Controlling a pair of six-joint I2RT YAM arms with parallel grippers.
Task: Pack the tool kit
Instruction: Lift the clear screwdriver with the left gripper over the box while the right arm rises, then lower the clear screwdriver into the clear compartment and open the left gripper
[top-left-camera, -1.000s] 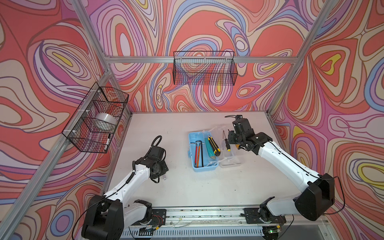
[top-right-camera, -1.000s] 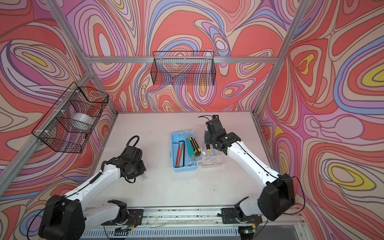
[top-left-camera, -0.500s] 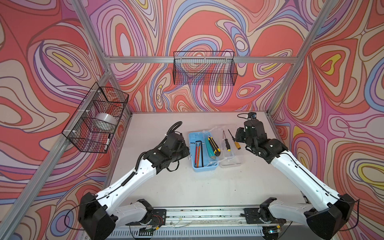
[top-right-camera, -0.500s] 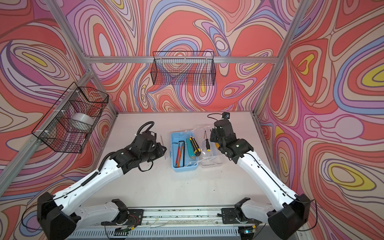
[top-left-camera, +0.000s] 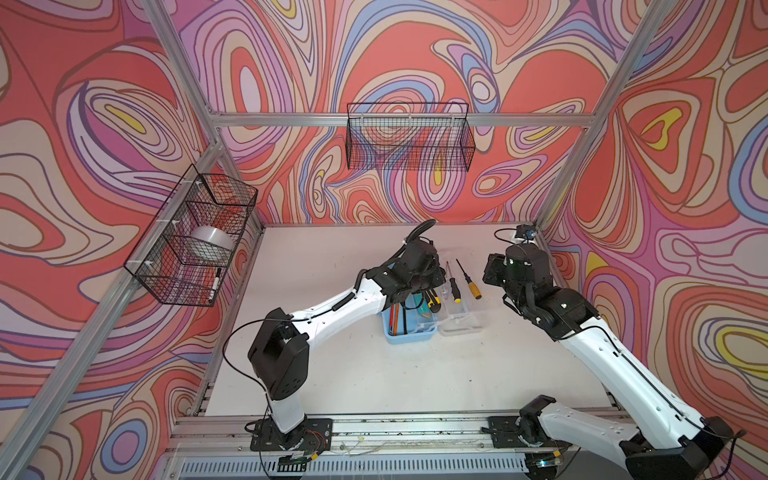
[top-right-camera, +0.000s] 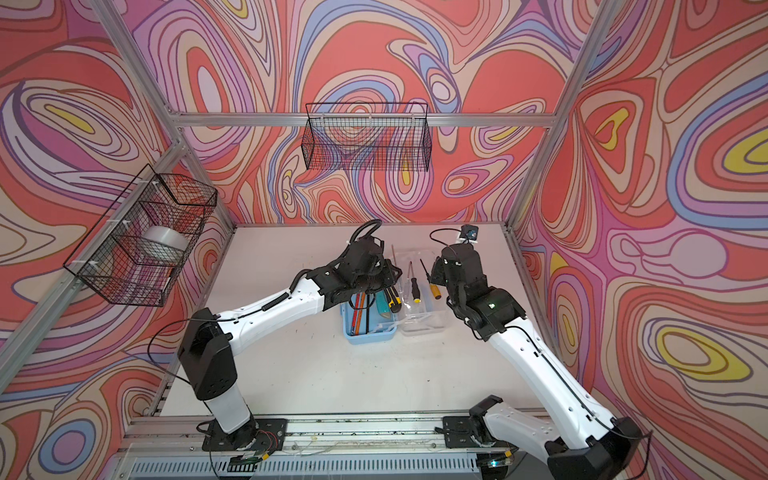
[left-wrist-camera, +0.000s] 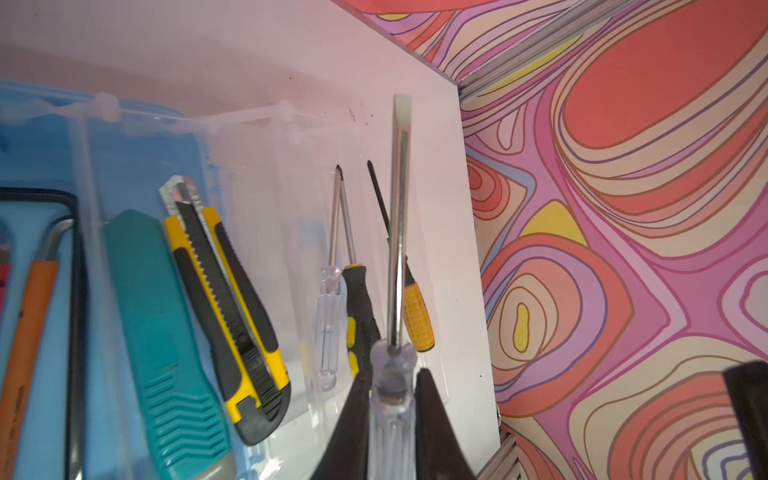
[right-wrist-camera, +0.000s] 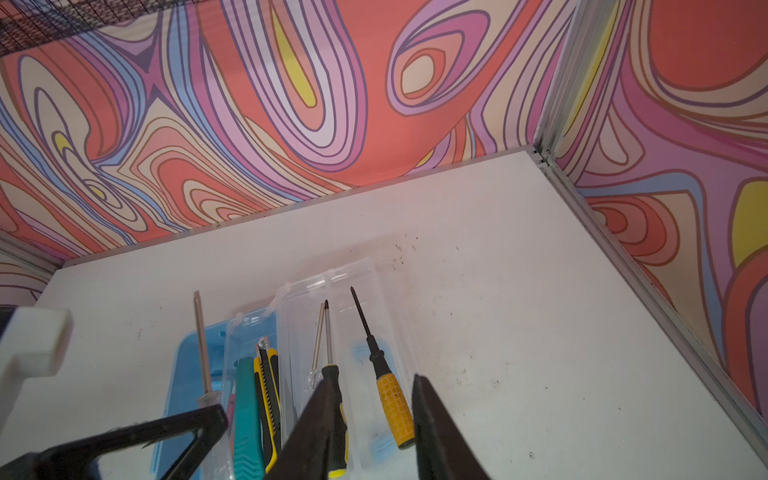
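Observation:
My left gripper should go next to the lid space (top-left-camera: 465, 294) beside the yellow handle and let go there, because the clear-handled flat screwdriver (left-wrist-camera: 397, 232) points the same way as the yellow-handled one.
The tool kit's light-blue box (top-left-camera: 409, 334) lies open at mid-table, its clear lid (top-left-camera: 461, 322) flat on the right. A teal utility knife (left-wrist-camera: 162, 332), a yellow utility knife (left-wrist-camera: 232, 316), a black hex key and red and orange tools (left-wrist-camera: 75, 291) lie in the box. My left gripper (left-wrist-camera: 392, 382) hovers over the box, shut on a clear-handled flat screwdriver (left-wrist-camera: 397, 232). On the lid rest a small clear screwdriver (left-wrist-camera: 328, 328), a black-and-yellow one (right-wrist-camera: 334, 399) and a yellow-handled one (right-wrist-camera: 395, 409). My right gripper (right-wrist-camera: 372, 382) hangs open above the yellow-handled one, holding nothing.
A black wire basket (top-left-camera: 409, 141) hangs on the back wall. Another basket (top-left-camera: 195, 245) on the left wall holds a white bowl (top-left-camera: 210, 241) and a marker. The right wall and its metal frame stand close behind my right arm.
My left arm has swung from the table's left side to over the box, carrying the clear-handled screwdriver. My right gripper has drawn back from the lid toward the right.

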